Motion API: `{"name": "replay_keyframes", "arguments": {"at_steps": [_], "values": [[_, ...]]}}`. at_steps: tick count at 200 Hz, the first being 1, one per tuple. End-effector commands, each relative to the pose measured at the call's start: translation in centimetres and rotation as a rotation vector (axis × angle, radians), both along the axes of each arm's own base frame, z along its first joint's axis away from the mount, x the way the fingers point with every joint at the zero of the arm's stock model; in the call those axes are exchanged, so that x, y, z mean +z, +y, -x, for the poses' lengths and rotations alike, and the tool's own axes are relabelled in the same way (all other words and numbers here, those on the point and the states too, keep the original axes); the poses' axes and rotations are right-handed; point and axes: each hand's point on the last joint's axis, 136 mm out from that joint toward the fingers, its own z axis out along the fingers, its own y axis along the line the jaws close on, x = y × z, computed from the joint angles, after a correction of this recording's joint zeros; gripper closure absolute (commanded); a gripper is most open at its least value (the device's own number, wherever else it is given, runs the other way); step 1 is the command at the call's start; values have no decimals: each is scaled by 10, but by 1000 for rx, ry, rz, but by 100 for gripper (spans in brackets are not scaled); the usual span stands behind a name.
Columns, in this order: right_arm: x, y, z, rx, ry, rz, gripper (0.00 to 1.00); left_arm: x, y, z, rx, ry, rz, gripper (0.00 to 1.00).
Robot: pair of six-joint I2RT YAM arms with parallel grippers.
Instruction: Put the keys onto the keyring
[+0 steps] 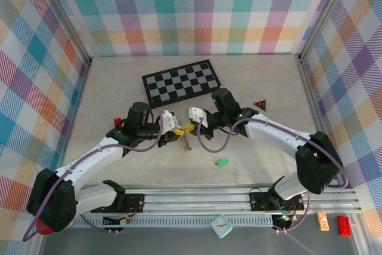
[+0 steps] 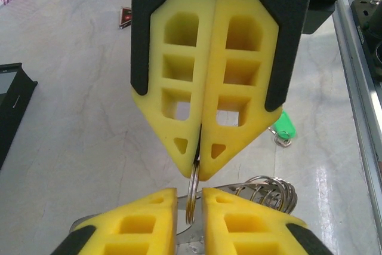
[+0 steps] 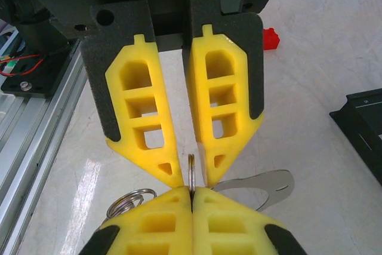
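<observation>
The keyring's loop (image 3: 191, 172) is edge-on to my right gripper, so my left gripper should grab the loop (image 2: 192, 196) and turn its open side to face my right gripper.
My two grippers meet tip to tip above the middle of the table. The right gripper (image 1: 194, 120) (image 3: 192, 190) is shut on the thin silver loop of the keyring (image 3: 191, 166) (image 2: 192, 201). The left gripper (image 1: 171, 125) (image 2: 190, 194) stands narrowly open, with the loop upright in the gap between its yellow fingers (image 2: 134, 219) and not pinched. A bunch of small silver rings (image 2: 271, 189) (image 3: 126, 201) and a flat silver tab (image 3: 271, 183) hang from the loop. A key with a green head (image 1: 222, 162) (image 2: 285, 126) lies on the table, in front of the right gripper and apart from both.
A black-and-white chessboard (image 1: 182, 83) lies behind the grippers. A dark red triangle (image 1: 260, 104) sits to the right and a small red block (image 1: 117, 122) to the left. The metal base rail (image 1: 209, 198) runs along the near edge.
</observation>
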Motion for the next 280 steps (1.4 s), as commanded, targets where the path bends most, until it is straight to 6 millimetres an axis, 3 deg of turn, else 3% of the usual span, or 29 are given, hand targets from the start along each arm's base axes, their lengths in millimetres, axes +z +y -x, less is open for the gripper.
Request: {"name": "replay_keyframes", "arguments": {"at_steps": [1, 29, 40, 58, 89, 156, 201, 244, 280], "values": [[11, 7, 6, 48, -18, -23, 100, 16, -3, -1, -25, -30, 24, 88], [13, 7, 5, 42, -17, -26, 100, 17, -3, 1, -34, -38, 22, 100], [16, 6, 3, 19, -28, -37, 85, 18, -2, 1, -36, -43, 20, 100], [26, -5, -4, -34, -29, -94, 78, 19, -1, 3, -40, -50, 19, 100], [37, -25, -12, -129, -46, -195, 77, 23, -2, 5, -45, -72, 40, 100], [30, -29, -2, -143, 11, -228, 77, 26, -4, 5, -46, -64, 61, 100], [30, -23, 14, -112, 22, -192, 78, 32, -2, 0, -4, -46, 68, 100], [35, 1, 38, -72, 5, -186, 81, 47, 12, -41, 300, 125, 45, 100], [37, 19, 35, -157, 26, -236, 82, 65, 15, -54, 499, 288, 136, 100]]}}
